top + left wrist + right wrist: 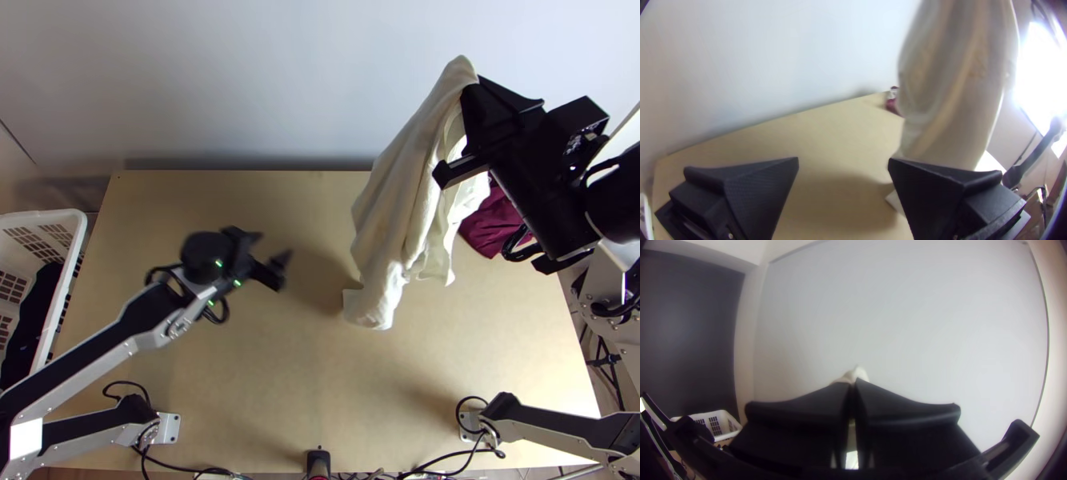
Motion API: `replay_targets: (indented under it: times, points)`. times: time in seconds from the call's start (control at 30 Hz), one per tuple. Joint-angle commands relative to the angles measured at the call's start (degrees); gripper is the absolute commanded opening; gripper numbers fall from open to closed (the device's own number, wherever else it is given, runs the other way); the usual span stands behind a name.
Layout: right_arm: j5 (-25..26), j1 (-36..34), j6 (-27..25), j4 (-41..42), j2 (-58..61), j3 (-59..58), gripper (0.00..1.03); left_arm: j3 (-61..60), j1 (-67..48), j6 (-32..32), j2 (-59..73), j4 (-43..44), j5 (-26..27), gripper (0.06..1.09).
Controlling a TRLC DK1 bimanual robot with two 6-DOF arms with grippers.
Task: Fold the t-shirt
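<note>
The cream t-shirt hangs loosely in long folds (410,212), so the rest of it will drop and bunch up on the table once my left gripper has taken its lower end (373,306) and my right gripper lets go of the upper end.
High above the table's right half, my right gripper (472,80) is shut on the upper end of a cream t-shirt (400,216), which hangs bunched in long folds. In the right wrist view the fingers of that gripper (852,384) meet, with a bit of the t-shirt (859,373) poking out past them. Left of the cloth, my left gripper (274,260) is open and holds nothing. The left wrist view has this gripper (843,164) with its fingers wide apart and the hanging t-shirt (951,89) beyond one finger.
A dark red cloth (492,224) lies on the table (264,384) behind the t-shirt, partly under the right arm. At the left edge stands a white basket (68,232) with dark cloth inside. A pale wall rises behind the table.
</note>
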Motion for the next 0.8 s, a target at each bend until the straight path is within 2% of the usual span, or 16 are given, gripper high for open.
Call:
replay_targets:
  times: [0.0, 0.33, 0.53, 0.77]
  points:
    - [1.3, 0.6, 0.0, -0.1, 0.1, 0.3, 0.03, 0.6, -12.9, -1.5, 4.4, 2.2, 2.3, 1.04]
    - [2.9, 0.6, 0.0, -0.6, -0.8, -0.3, 0.03, 0.7, -23.7, -6.5, 15.3, 14.7, 2.3, 1.04]
    - [3.0, 0.7, 0.0, -1.1, -1.1, -0.2, 0.03, 1.0, -24.3, -6.6, 21.6, 25.0, 2.3, 1.04]
    - [3.0, 1.0, -0.2, -1.8, -1.2, 0.2, 0.03, 5.5, -24.0, -5.0, 31.1, 29.5, 1.0, 1.04]
